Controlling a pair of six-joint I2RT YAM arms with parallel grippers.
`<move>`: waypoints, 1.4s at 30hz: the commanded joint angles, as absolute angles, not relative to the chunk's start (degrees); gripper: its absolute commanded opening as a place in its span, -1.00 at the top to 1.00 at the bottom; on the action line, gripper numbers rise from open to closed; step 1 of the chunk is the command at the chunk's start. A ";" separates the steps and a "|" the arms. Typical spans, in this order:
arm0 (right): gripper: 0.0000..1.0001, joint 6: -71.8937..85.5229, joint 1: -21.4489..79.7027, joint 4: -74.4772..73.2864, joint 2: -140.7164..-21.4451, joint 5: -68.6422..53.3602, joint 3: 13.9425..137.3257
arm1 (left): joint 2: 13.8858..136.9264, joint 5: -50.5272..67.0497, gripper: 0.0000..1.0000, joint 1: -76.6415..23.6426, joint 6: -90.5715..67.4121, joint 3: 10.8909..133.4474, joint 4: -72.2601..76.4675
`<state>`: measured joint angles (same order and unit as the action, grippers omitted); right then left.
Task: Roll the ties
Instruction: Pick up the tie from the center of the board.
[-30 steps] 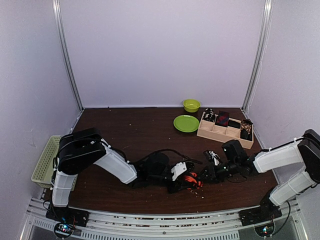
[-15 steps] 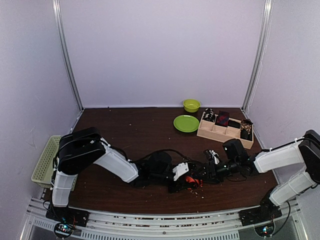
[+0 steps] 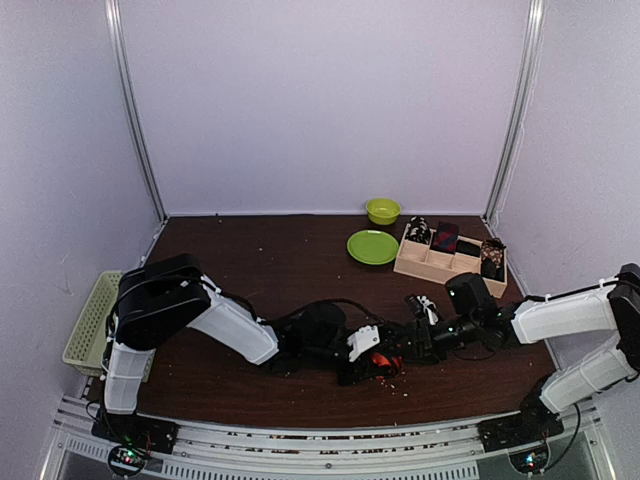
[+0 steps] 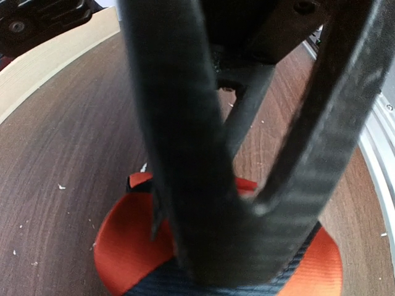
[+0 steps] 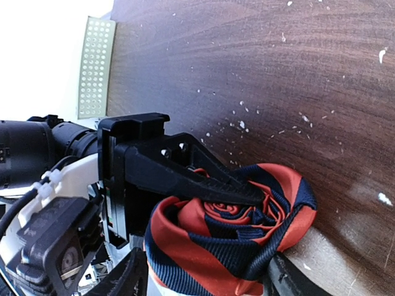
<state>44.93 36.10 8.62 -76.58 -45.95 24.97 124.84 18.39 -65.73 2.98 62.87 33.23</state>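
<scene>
The tie's spiral (image 5: 237, 213) has my left gripper's finger in it, so my left gripper should back out before my right gripper carries the coil to the wooden box (image 3: 464, 263).
The orange-red tie (image 3: 384, 361) with dark stripes lies rolled into a coil on the brown table (image 3: 270, 270), near the front centre. My left gripper (image 3: 370, 357) is shut on the coil; in the right wrist view one of its black fingers (image 5: 203, 179) lies across the top of the tie (image 5: 228, 246) into the centre of the spiral. From the left wrist, a black finger of my right gripper (image 4: 237, 256) reaches across in front of the tie (image 4: 123, 246). My right gripper (image 3: 412, 347) stands open, its jaws on either side of the coil (image 5: 207, 280).
A wooden box (image 3: 430, 268) at the back right holds several rolled ties (image 3: 444, 237). A green plate (image 3: 372, 246) and a green bowl (image 3: 382, 210) sit beside it. A pale green mesh basket (image 3: 90, 320) stands at the table's left edge. Small crumbs dot the wood.
My right gripper has opened off the rolled tie and drawn slightly back to the right. The left gripper keeps its hold and has edged right with the coil.
</scene>
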 commanded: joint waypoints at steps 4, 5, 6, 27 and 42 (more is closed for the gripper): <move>0.03 40.09 37.18 2.64 -78.31 -42.69 28.60 | 126.87 17.58 0.47 -66.62 3.80 63.25 26.61; 0.16 39.62 37.18 1.82 -78.32 -42.18 28.59 | 126.83 17.50 0.47 -66.62 3.80 63.13 26.55; 0.27 39.35 37.18 1.27 -78.31 -41.87 28.60 | 126.83 17.45 0.47 -66.62 3.85 63.07 26.54; 1.00 37.53 36.34 -3.56 -73.73 -37.97 28.62 | 119.15 12.68 -0.64 -66.62 3.80 59.68 30.92; 1.00 10.06 35.34 -35.20 -65.17 -16.96 53.26 | 109.08 3.84 -0.96 -66.53 0.17 48.06 41.75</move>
